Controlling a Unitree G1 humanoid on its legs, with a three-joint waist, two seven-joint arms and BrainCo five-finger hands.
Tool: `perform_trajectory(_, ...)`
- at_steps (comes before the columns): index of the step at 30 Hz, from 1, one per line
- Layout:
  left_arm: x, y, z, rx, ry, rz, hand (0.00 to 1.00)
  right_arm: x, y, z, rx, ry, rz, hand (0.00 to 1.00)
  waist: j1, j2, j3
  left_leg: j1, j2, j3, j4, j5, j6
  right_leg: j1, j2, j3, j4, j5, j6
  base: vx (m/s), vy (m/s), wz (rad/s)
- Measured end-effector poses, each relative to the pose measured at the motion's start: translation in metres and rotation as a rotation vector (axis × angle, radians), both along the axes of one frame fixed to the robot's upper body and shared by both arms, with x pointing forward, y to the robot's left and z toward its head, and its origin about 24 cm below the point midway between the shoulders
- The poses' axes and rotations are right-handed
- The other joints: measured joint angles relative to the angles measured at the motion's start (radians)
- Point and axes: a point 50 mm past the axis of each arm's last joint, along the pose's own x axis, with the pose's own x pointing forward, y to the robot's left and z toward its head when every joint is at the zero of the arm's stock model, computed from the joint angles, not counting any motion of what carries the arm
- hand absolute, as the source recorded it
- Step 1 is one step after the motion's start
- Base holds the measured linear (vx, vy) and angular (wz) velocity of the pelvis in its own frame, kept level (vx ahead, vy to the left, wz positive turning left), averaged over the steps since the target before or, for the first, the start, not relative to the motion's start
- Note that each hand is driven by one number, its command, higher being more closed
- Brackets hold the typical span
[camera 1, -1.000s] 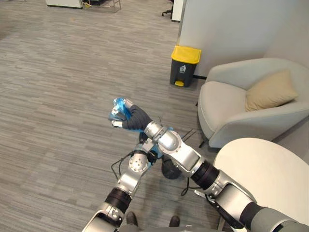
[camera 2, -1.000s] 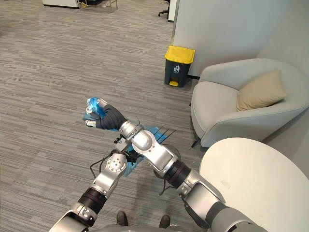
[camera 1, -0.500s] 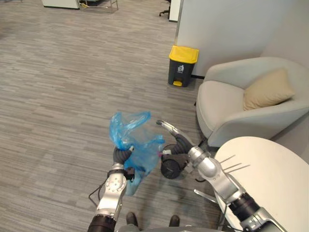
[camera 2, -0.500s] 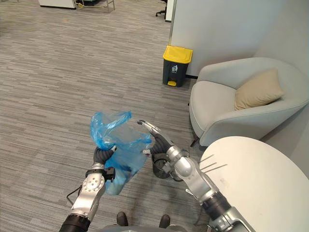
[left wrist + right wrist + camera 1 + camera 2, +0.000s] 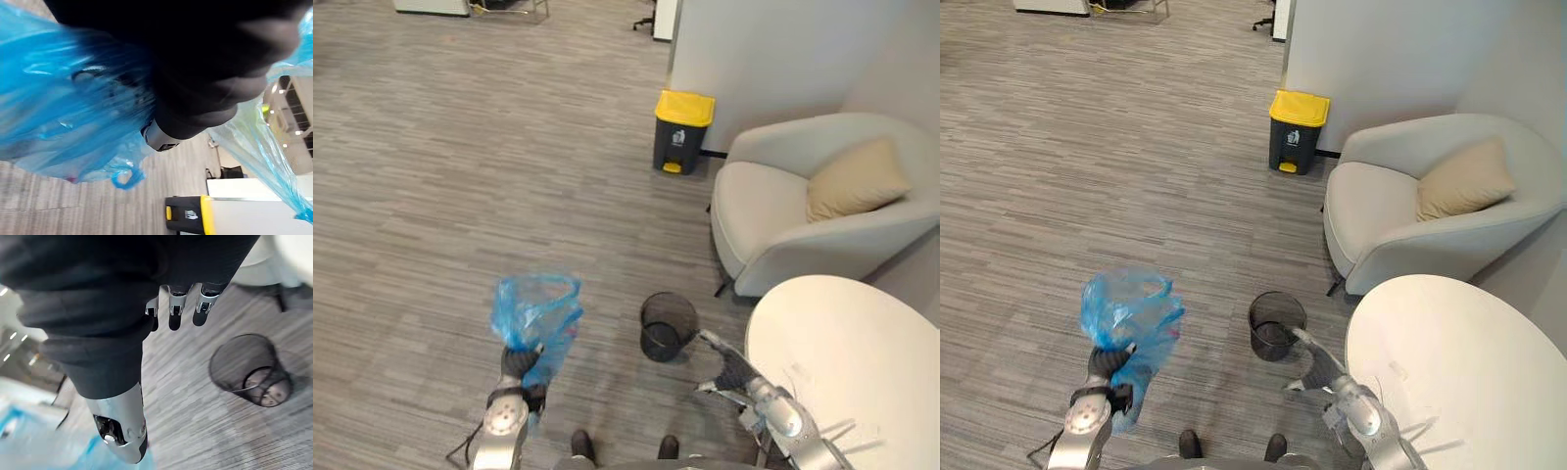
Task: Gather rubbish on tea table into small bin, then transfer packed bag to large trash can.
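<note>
I expect the trash can's yellow lid (image 5: 685, 107) to swing up towards the wall when I lift it, because a yellow pedal (image 5: 673, 167) sticks out at the trash can's front foot.
My left hand (image 5: 516, 366) is shut on the gathered neck of a blue plastic bag (image 5: 536, 311), low at the left above the floor. The bag's top puffs up above the fist and its body hangs beside the hand, and the left wrist view shows the bag (image 5: 58, 98) wrapped round the dark cover. My right hand (image 5: 728, 374) hovers open and holds nothing, beside the white round table (image 5: 862, 372). Its fingers (image 5: 176, 308) point towards the small black mesh bin (image 5: 249, 369). A large dark trash can with a yellow lid (image 5: 683, 130) stands by the wall, far ahead.
The mesh bin (image 5: 668, 326) stands on the grey floor between my hands, close to the table's edge. A light grey armchair (image 5: 793, 211) with a tan cushion (image 5: 858, 180) sits to the right, next to the large can. Bare floor lies between me and the can.
My right hand has let go of the bag and drawn back right to the table. The left hand has carried the bag down and left, uncovering the mesh bin.
</note>
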Motion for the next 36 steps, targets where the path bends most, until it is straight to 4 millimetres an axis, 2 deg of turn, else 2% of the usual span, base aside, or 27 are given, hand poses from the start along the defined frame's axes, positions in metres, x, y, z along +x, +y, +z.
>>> perform_trajectory(2,-0.008,0.003,-0.002,-0.004,0.020,0.008,1.00,-0.002,-0.007,-0.001,0.011,-0.003,-0.063,0.00,0.002,0.003,0.002,-0.032,-0.009,-0.018,0.004,-0.001,0.001,-0.026,-0.011,-0.025,0.014,-0.006,0.009,0.03,0.065,0.42)
perform_trajectory(3,-0.009,0.004,-0.003,-0.013,0.024,0.000,1.00,-0.003,-0.012,0.000,0.014,-0.011,-0.106,0.00,-0.002,0.020,0.013,-0.069,-0.015,-0.039,0.022,-0.002,0.003,-0.042,-0.020,-0.058,0.023,-0.018,0.018,0.04,0.089,0.90)
perform_trajectory(5,-0.005,0.003,-0.001,-0.026,0.012,-0.014,1.00,-0.006,-0.020,-0.004,0.029,0.001,-0.176,0.00,-0.002,0.034,0.026,-0.138,-0.015,-0.033,0.090,-0.033,0.035,-0.051,-0.035,-0.126,0.038,-0.030,0.033,0.04,0.084,1.09)
perform_trajectory(7,-0.005,0.003,-0.002,-0.045,0.010,-0.017,1.00,-0.012,-0.032,-0.010,0.039,0.032,-0.276,0.00,0.004,0.045,0.031,-0.175,0.011,0.091,0.171,-0.077,0.064,-0.050,-0.070,-0.192,0.040,-0.034,0.040,0.11,0.114,0.92)
perform_trajectory(8,-0.007,0.003,-0.003,-0.050,0.015,-0.016,1.00,-0.012,-0.034,-0.011,0.042,0.035,-0.296,0.00,0.012,0.052,0.036,-0.181,0.027,0.116,0.187,-0.082,0.069,-0.044,-0.072,-0.203,0.049,-0.037,0.044,0.14,0.108,0.61)
perform_trajectory(9,-0.010,0.004,-0.004,-0.059,0.022,-0.008,1.00,-0.012,-0.037,-0.013,0.046,0.043,-0.321,0.00,0.025,0.055,0.038,-0.191,0.021,0.107,0.214,-0.104,0.073,-0.040,-0.083,-0.217,0.065,-0.046,0.058,0.12,0.077,0.46)
perform_trajectory(11,-0.016,0.006,-0.007,-0.060,0.043,0.007,1.00,-0.009,-0.037,-0.012,0.066,0.032,-0.339,0.00,0.029,0.053,0.039,-0.205,0.007,0.089,0.250,-0.134,0.080,-0.034,-0.101,-0.225,0.080,-0.051,0.065,0.14,0.108,0.38)
perform_trajectory(12,-0.018,0.007,-0.009,-0.064,0.054,0.016,1.00,-0.006,-0.037,-0.013,0.071,0.034,-0.345,0.00,0.031,0.053,0.040,-0.212,0.002,0.087,0.280,-0.167,0.088,-0.028,-0.117,-0.237,0.094,-0.065,0.083,0.15,0.129,0.30)
perform_trajectory(14,-0.021,0.006,-0.010,-0.070,0.060,0.016,1.00,-0.009,-0.038,-0.019,0.080,0.063,-0.381,0.00,0.029,0.046,0.046,-0.222,0.005,0.101,0.366,-0.234,0.091,-0.033,-0.162,-0.249,0.178,-0.116,0.100,0.16,0.156,0.26)
perform_trajectory(15,-0.022,0.006,-0.010,-0.071,0.062,0.014,1.00,-0.013,-0.037,-0.023,0.089,0.085,-0.406,0.00,0.029,0.036,0.052,-0.219,-0.003,0.104,0.413,-0.279,0.095,-0.045,-0.207,-0.250,0.274,-0.165,0.099,0.17,0.177,0.20)
perform_trajectory(16,-0.023,0.006,-0.011,-0.074,0.067,0.013,1.00,-0.016,-0.037,-0.025,0.097,0.099,-0.426,0.00,0.027,0.027,0.067,-0.212,-0.021,0.091,0.437,-0.313,0.102,-0.066,-0.254,-0.231,0.394,-0.203,0.040,0.19,0.188,0.19)
perform_trajectory(17,-0.023,0.005,-0.011,-0.077,0.066,0.010,1.00,-0.016,-0.038,-0.026,0.101,0.102,-0.432,0.00,0.023,0.027,0.077,-0.203,-0.028,0.083,0.440,-0.321,0.107,-0.090,-0.274,-0.205,0.469,-0.196,0.012,0.18,0.140,0.17)
perform_trajectory(18,-0.022,0.003,-0.011,-0.077,0.063,0.003,1.00,-0.017,-0.038,-0.026,0.112,0.101,-0.440,0.00,0.015,0.032,0.090,-0.180,-0.034,0.070,0.438,-0.329,0.118,-0.148,-0.291,-0.138,0.599,-0.165,-0.033,0.22,0.135,0.38)
perform_trajectory(19,-0.020,0.005,-0.009,-0.068,0.056,0.000,1.00,-0.018,-0.034,-0.028,0.129,0.109,-0.449,0.00,-0.007,0.042,0.107,-0.159,-0.036,0.036,0.433,-0.335,0.115,-0.206,-0.275,-0.052,0.714,-0.183,-0.014,0.22,0.097,0.50)
perform_trajectory(20,-0.018,0.007,-0.006,-0.058,0.046,0.000,1.00,-0.019,-0.031,-0.030,0.140,0.115,-0.453,0.00,-0.015,0.046,0.119,-0.140,-0.037,0.021,0.421,-0.338,0.114,-0.229,-0.248,-0.027,0.741,-0.225,0.021,0.31,0.089,0.53)
perform_trajectory(21,-0.015,0.009,-0.005,-0.054,0.035,0.006,1.00,-0.022,-0.029,-0.032,0.147,0.124,-0.457,0.00,-0.017,0.041,0.123,-0.112,-0.048,0.006,0.392,-0.338,0.112,-0.257,-0.224,-0.026,0.734,-0.260,0.027,0.26,0.039,0.33)
perform_trajectory(23,-0.006,0.007,-0.002,-0.061,0.009,0.000,1.00,-0.026,-0.030,-0.033,0.154,0.129,-0.474,0.00,-0.025,0.036,0.128,-0.058,-0.079,-0.021,0.333,-0.338,0.108,-0.297,-0.190,-0.066,0.643,-0.269,0.027,0.30,0.039,0.39)
perform_trajectory(25,0.003,0.003,-0.001,-0.067,-0.008,-0.018,1.00,-0.026,-0.031,-0.033,0.152,0.132,-0.478,0.00,-0.039,0.045,0.142,-0.015,-0.088,-0.042,0.313,-0.341,0.100,-0.309,-0.154,-0.103,0.520,-0.257,0.029,0.28,0.017,0.56)
perform_trajectory(26,0.006,0.002,0.000,-0.067,-0.016,-0.022,1.00,-0.027,-0.031,-0.034,0.152,0.134,-0.479,0.00,-0.040,0.046,0.144,-0.004,-0.092,-0.048,0.312,-0.346,0.092,-0.316,-0.145,-0.104,0.492,-0.249,0.023,0.28,-0.009,0.60)
perform_trajectory(28,0.012,0.001,0.003,-0.068,-0.035,-0.029,1.00,-0.028,-0.031,-0.034,0.153,0.135,-0.481,0.00,-0.056,0.041,0.141,0.044,-0.102,-0.046,0.314,-0.371,0.051,-0.349,-0.137,-0.110,0.500,-0.219,-0.030,0.45,-0.062,0.61)
perform_trajectory(30,0.012,-0.003,0.002,-0.071,-0.036,-0.047,1.00,-0.030,-0.032,-0.032,0.150,0.127,-0.480,0.00,-0.074,0.043,0.136,0.086,-0.097,-0.027,0.318,-0.425,0.014,-0.339,-0.123,-0.135,0.531,-0.214,-0.039,0.49,-0.132,0.64)
perform_trajectory(31,0.008,-0.008,-0.002,-0.086,-0.017,-0.053,1.00,-0.032,-0.033,-0.031,0.146,0.123,-0.479,0.00,-0.071,0.038,0.131,0.095,-0.080,0.001,0.380,-0.447,-0.016,-0.316,-0.107,-0.133,0.528,-0.209,-0.083,0.50,-0.152,0.42)
perform_trajectory(32,0.008,-0.013,-0.004,-0.102,-0.012,-0.058,1.00,-0.030,-0.035,-0.030,0.140,0.119,-0.476,0.00,-0.069,0.053,0.136,0.076,-0.045,0.020,0.466,-0.449,-0.032,-0.301,-0.092,-0.141,0.526,-0.216,-0.083,0.54,-0.147,-0.08)
perform_trajectory(33,0.005,-0.021,-0.006,-0.120,-0.005,-0.069,1.00,-0.026,-0.034,-0.027,0.141,0.102,-0.466,0.00,-0.061,0.072,0.136,0.024,0.027,0.058,0.656,-0.441,-0.056,-0.257,-0.062,-0.134,0.501,-0.235,-0.090,0.59,-0.086,-0.44)
perform_trajectory(34,0.004,-0.026,-0.008,-0.142,-0.002,-0.069,1.00,-0.022,-0.034,-0.022,0.141,0.074,-0.457,0.00,-0.065,0.087,0.136,-0.035,0.105,0.080,0.874,-0.369,-0.071,-0.194,-0.022,-0.115,0.459,-0.252,-0.094,0.61,-0.069,-0.63)
perform_trajectory(35,0.004,-0.027,-0.009,-0.150,-0.004,-0.066,1.00,-0.020,-0.034,-0.021,0.141,0.066,-0.453,0.00,-0.060,0.084,0.140,-0.066,0.140,0.090,0.969,-0.359,-0.059,-0.161,-0.009,-0.097,0.442,-0.256,-0.098,0.62,-0.028,-0.79)
perform_trajectory(36,0.006,-0.030,-0.008,-0.162,-0.012,-0.068,1.00,-0.017,-0.035,-0.017,0.145,0.043,-0.459,0.00,-0.045,0.073,0.145,-0.093,0.181,0.101,1.044,-0.391,-0.015,-0.097,0.007,-0.057,0.404,-0.260,-0.103,0.56,-0.028,-0.87)
